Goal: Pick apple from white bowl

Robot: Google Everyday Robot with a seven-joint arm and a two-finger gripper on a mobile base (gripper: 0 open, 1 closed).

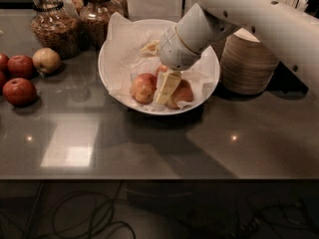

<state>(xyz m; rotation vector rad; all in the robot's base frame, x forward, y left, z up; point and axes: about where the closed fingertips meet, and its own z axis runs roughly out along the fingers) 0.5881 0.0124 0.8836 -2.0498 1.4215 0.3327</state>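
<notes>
The end of the robot's gripper is in the gap [162,94] between neighbouring apples, so the robot should open the fingers, move over and place them around just one apple.
The white bowl [207,59] with a crumpled white paper liner stands at the back middle of the grey counter. In it lie a red-yellow apple [143,87] at the front left and a second apple [182,93] at the front right. My gripper [167,86] reaches down into the bowl from the upper right on the white arm [259,14]. Its cream tip sits between the two apples and touches both. A bit of red [161,69] shows behind the tip, under the wrist. The wrist hides the middle of the bowl.
Four red apples [19,91] and a pale one [46,59] lie on the counter at the left. Two glass jars [52,26] stand behind the bowl at the back left. A stack of beige disposable bowls [249,61] stands close to the bowl's right.
</notes>
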